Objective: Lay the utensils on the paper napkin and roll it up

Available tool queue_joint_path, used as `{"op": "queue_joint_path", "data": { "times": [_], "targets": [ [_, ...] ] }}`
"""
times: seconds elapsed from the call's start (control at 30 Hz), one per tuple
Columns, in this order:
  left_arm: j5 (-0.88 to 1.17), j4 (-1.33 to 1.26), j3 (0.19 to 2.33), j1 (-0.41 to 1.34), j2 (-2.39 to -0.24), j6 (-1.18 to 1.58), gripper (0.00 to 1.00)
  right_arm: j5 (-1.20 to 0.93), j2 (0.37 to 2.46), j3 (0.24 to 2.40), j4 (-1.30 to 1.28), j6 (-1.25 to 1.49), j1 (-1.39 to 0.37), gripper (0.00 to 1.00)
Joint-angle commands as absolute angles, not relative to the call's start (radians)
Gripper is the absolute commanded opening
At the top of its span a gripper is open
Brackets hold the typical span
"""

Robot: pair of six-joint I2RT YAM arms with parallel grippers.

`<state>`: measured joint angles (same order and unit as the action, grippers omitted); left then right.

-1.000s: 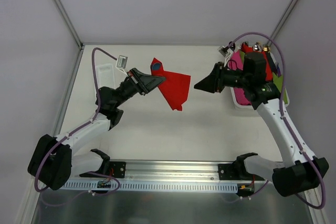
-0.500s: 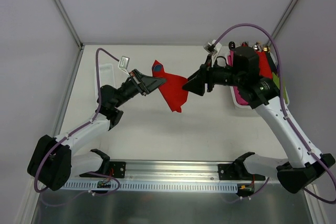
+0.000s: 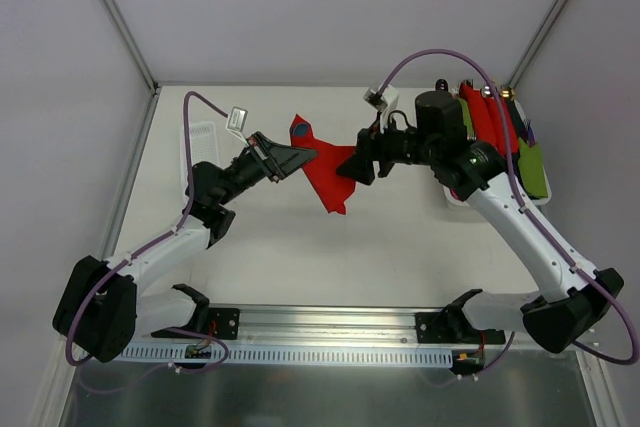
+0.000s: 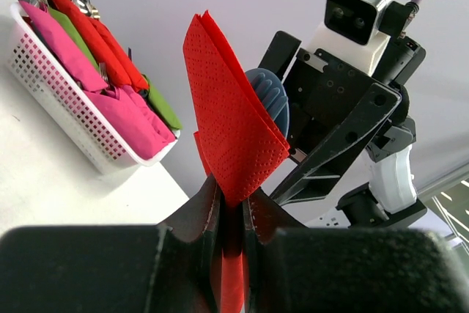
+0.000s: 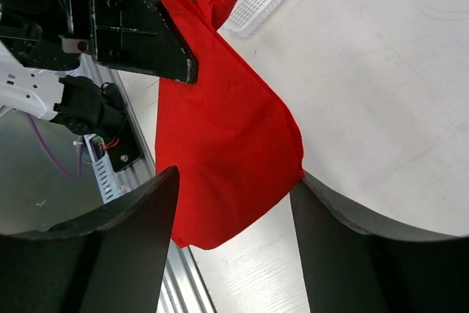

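Observation:
Next, my right gripper moves in, folds the red napkin's loose flap [image 3: 332, 190] around and clamps the napkin [image 3: 322, 157] next to my left gripper, because the flap spreads wide past my left gripper.
The red paper napkin [image 3: 332, 169] hangs folded in the air over the table's middle, pinched at one edge by my left gripper [image 3: 306, 153], which is shut on it. In the left wrist view the napkin [image 4: 231, 130] rises from between the closed jaws of the left gripper [image 4: 233, 199]. My right gripper [image 3: 352, 169] stands open at the napkin's right corner. In its wrist view the napkin [image 5: 220, 152] hangs between the spread fingers of the right gripper [image 5: 233, 181], apparently untouched. Utensils [image 3: 489, 91] stick out of rolled bundles in the basket.
A white mesh basket [image 3: 455, 197] at the right edge holds red, pink and green rolled bundles [image 4: 88, 49]. A small white mesh tray [image 3: 200, 137] lies at the back left. A blue ribbed piece [image 4: 270, 99] shows behind the napkin's top. Cage posts frame the table.
My right arm has shifted a little left at the napkin's right corner, and its jaws have opened wider. The left gripper and the napkin have stayed put.

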<state>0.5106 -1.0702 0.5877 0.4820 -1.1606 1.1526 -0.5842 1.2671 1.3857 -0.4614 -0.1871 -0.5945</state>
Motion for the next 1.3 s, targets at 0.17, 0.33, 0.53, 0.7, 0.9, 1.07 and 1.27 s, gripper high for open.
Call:
{"op": "queue_joint_path", "data": {
  "times": [0.17, 0.33, 0.53, 0.7, 0.9, 1.07, 1.27],
  "targets": [
    [0.499, -1.132, 0.621, 0.471, -1.177, 1.155, 0.00, -0.443, 1.268, 1.631, -0.619, -0.368, -0.555, 0.67],
    [0.497, -1.134, 0.621, 0.471, -1.186, 1.155, 0.00, -0.552, 1.309, 1.740, -0.695, -0.333, -0.520, 0.67],
    [0.508, -1.146, 0.629, 0.471, -1.190, 1.161, 0.00, -0.656, 1.319, 1.675, -0.660, -0.236, -0.549, 0.68],
    [0.514, -1.150, 0.638, 0.471, -1.189, 1.164, 0.00, -0.683, 1.344, 1.599, -0.629, -0.212, -0.563, 0.68],
    [0.526, -1.189, 0.632, 0.471, -1.201, 1.186, 0.00, -0.678, 1.373, 1.529, -0.580, -0.201, -0.577, 0.68],
    [0.531, -1.207, 0.635, 0.471, -1.207, 1.196, 0.00, -0.712, 1.388, 1.499, -0.535, -0.176, -0.581, 0.68],
    [0.529, -1.209, 0.635, 0.471, -1.210, 1.195, 0.00, -0.794, 1.385, 1.462, -0.471, -0.111, -0.584, 0.67]
  ]
}}
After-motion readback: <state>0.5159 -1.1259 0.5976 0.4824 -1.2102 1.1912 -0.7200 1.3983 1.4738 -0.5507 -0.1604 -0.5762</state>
